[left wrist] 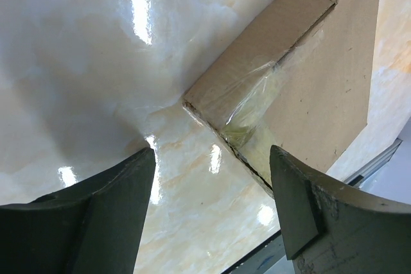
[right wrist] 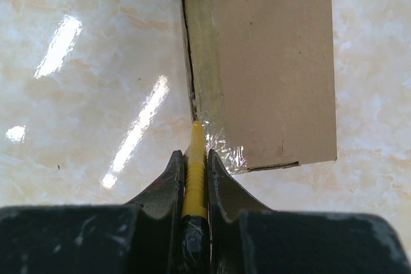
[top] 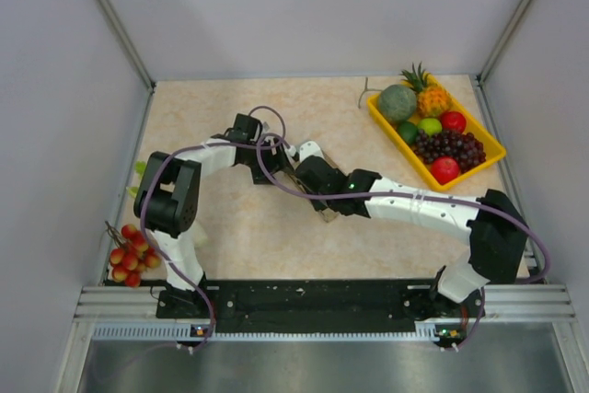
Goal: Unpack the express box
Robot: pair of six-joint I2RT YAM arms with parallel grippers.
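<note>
My left gripper needs to move in and keep the box's taped corner (left wrist: 234, 134) steady before I cut further, because the box is loose under the cutter's tip (right wrist: 197, 125).
The express box (right wrist: 276, 62) is a flat brown cardboard mailer lying shut on the marble table, with clear tape (right wrist: 205, 62) over its long seam. My right gripper (right wrist: 194, 155) is shut on a yellow ribbed cutter (right wrist: 196, 136), whose tip touches the taped seam near the box's corner. My left gripper (left wrist: 212, 158) is open and empty, low over the table beside another corner of the box (left wrist: 321, 81), its right finger (left wrist: 295, 203) close to the box edge. In the top view both grippers meet at mid-table, left (top: 299, 156) and right (top: 310, 181), and cover most of the box.
A yellow tray (top: 490, 143) with a pineapple, grapes and other fruit stands at the back right. A bunch of small red fruits (top: 132, 255) lies at the left edge near the left arm's base. Grey walls close in three sides.
</note>
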